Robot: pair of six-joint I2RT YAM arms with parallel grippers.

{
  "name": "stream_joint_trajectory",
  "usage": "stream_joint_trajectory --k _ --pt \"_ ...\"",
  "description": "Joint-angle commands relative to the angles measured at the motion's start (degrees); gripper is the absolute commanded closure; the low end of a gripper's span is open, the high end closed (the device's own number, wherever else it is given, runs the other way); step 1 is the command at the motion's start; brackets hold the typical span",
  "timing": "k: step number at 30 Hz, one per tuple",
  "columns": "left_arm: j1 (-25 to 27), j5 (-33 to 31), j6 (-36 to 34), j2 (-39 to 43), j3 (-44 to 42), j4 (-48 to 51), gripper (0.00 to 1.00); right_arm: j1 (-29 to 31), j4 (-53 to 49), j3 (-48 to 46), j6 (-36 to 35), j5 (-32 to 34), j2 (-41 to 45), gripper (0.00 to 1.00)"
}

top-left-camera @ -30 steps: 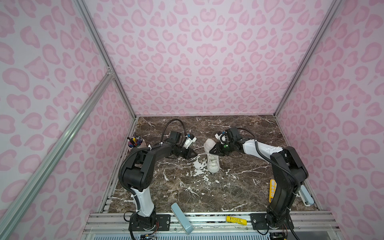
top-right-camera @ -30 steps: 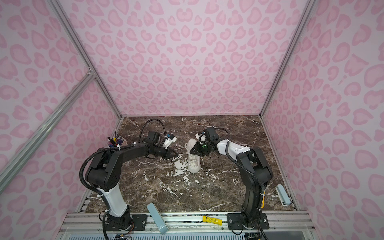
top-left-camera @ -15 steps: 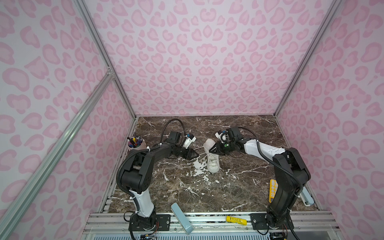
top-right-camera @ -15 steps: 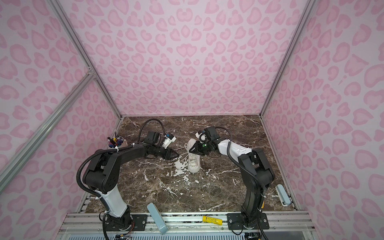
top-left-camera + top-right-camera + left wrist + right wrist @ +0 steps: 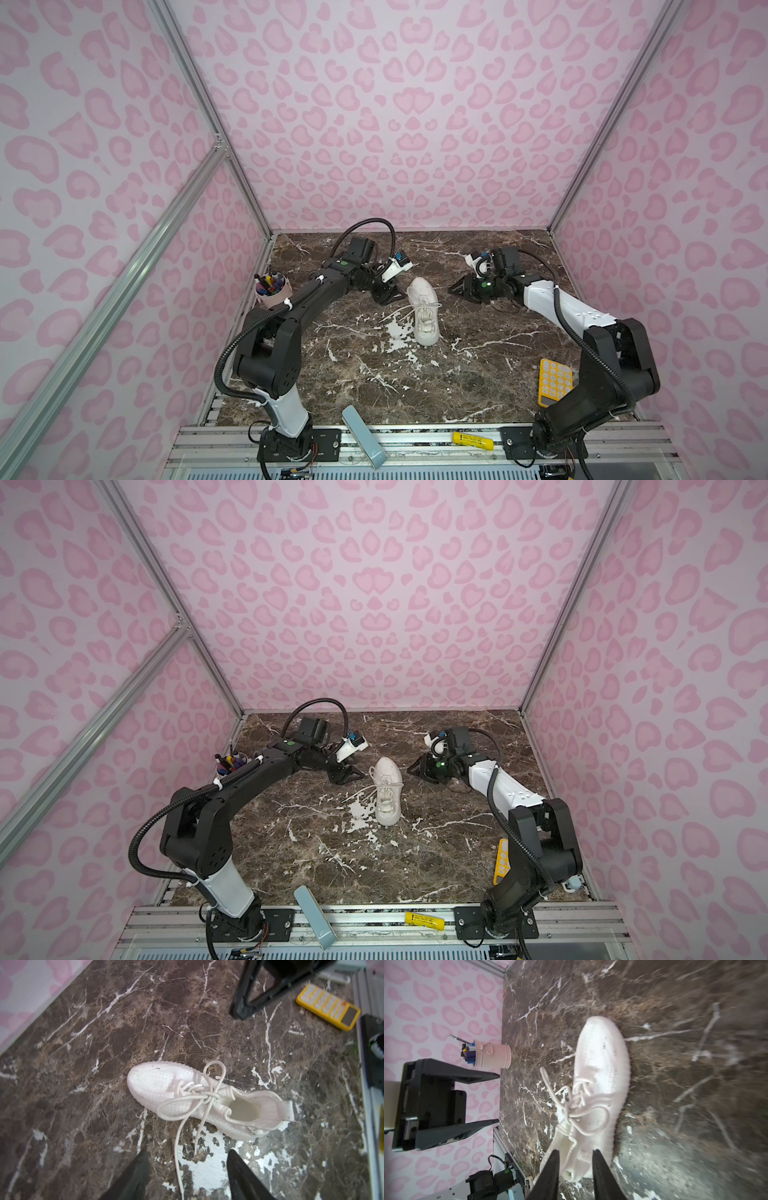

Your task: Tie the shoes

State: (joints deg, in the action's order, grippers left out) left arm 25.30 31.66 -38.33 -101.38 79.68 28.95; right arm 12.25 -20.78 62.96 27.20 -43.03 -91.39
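The knot (image 5: 208,1097) is loose and both loops are free, so the robot's left gripper should pinch the toe-side loop (image 5: 160,1114) and keep it still before the right gripper takes the other loop.
The white shoe (image 5: 422,299) (image 5: 386,779) lies on the marble table, toe toward the back wall. Its laces (image 5: 209,1096) form a knot with two loops, and two loose ends trail off its left side. My left gripper (image 5: 390,294) (image 5: 187,1167) stands open just left of the shoe; one lace end (image 5: 177,1159) lies loose on the table between its fingers. My right gripper (image 5: 453,289) (image 5: 576,1159) is a little to the shoe's right, jaws apart and holding nothing. In the right wrist view the shoe's heel (image 5: 577,1167) shows behind the gap.
A pink cup of pens (image 5: 272,291) stands at the left wall. A yellow calculator (image 5: 555,382) lies by the right arm's base. A grey-blue box (image 5: 363,436) and a yellow tube (image 5: 472,440) rest on the front rail. White patches (image 5: 399,332) mark the table beside the shoe.
My left gripper has opened and let go of the lace. My right gripper has widened and drawn back to the right, away from the shoe.
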Motion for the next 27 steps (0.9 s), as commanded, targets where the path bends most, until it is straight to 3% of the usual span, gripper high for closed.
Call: stream_joint_trajectory --k 1,8,16,22,27 --pt "3.19 -8.43 -17.74 -2.73 3.19 6.93 0.36 -2.29 -5.52 -0.37 -5.15 0.93 1.07 0.71" --pt "7.86 -12.64 -29.34 -8.88 8.39 7.64 0.34 -4.15 -6.11 -1.88 -6.69 0.41 1.32 0.71" --pt "8.86 -16.92 -38.3 -12.96 12.58 10.04 0.35 -6.6 -7.52 -3.35 -9.16 -0.82 0.97 0.71" --pt "8.87 -20.49 -39.64 -13.39 12.01 7.35 0.37 -7.84 -8.64 -3.59 -10.53 -1.49 0.38 0.72" --pt "8.89 -18.64 -39.63 -15.06 14.27 7.32 0.4 -7.86 -8.86 -3.02 -11.3 -1.34 -0.79 0.72"
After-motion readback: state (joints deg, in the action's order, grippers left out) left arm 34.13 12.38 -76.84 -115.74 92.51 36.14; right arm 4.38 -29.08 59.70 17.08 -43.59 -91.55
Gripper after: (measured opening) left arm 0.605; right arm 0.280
